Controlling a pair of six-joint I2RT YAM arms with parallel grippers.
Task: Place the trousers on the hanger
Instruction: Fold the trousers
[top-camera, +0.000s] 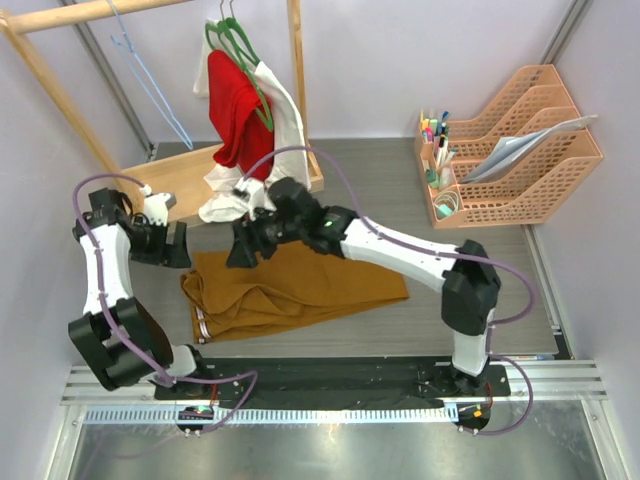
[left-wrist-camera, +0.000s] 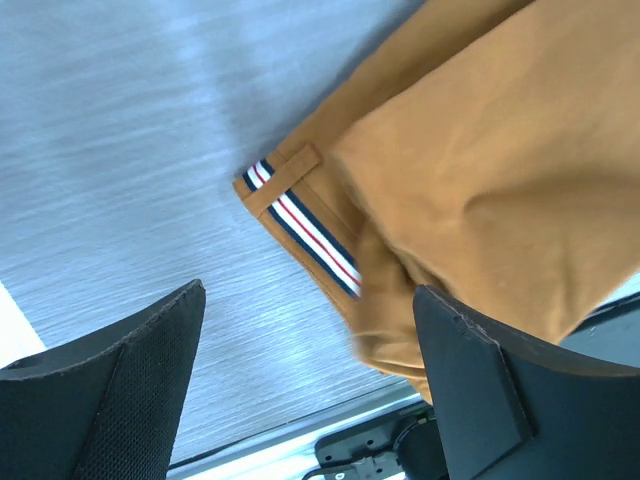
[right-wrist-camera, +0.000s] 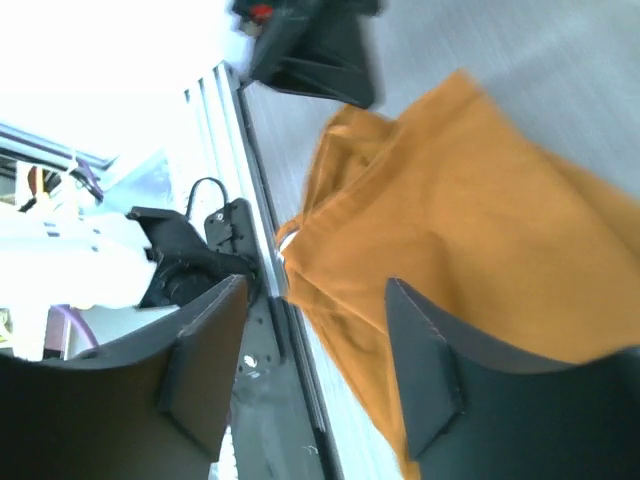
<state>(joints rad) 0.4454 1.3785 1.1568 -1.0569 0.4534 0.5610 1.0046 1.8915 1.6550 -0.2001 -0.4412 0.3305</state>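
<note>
My left gripper should pull the trousers' fold (top-camera: 262, 298) flat toward the trousers' waistband before hanging the trousers, because I can see the trousers' upper layer bunched up (top-camera: 212, 298) by the striped ribbon.
The mustard trousers (top-camera: 290, 290) lie folded on the grey table in front of the arms. Their waistband with a striped ribbon shows in the left wrist view (left-wrist-camera: 300, 215), and their cloth shows in the right wrist view (right-wrist-camera: 470, 210). The light-blue wire hanger (top-camera: 150, 85) hangs from the wooden rail at the back left. My left gripper (top-camera: 172, 245) is open and empty, just left of the trousers' left edge (left-wrist-camera: 305, 370). My right gripper (top-camera: 245, 248) is open and empty above the trousers' back edge (right-wrist-camera: 315, 350).
A wooden clothes rack (top-camera: 180, 175) stands at the back left with green hangers (top-camera: 240, 45) bearing a red garment (top-camera: 235, 110) and a white garment (top-camera: 275, 150). An orange file organiser (top-camera: 520, 150) with pens stands at the back right.
</note>
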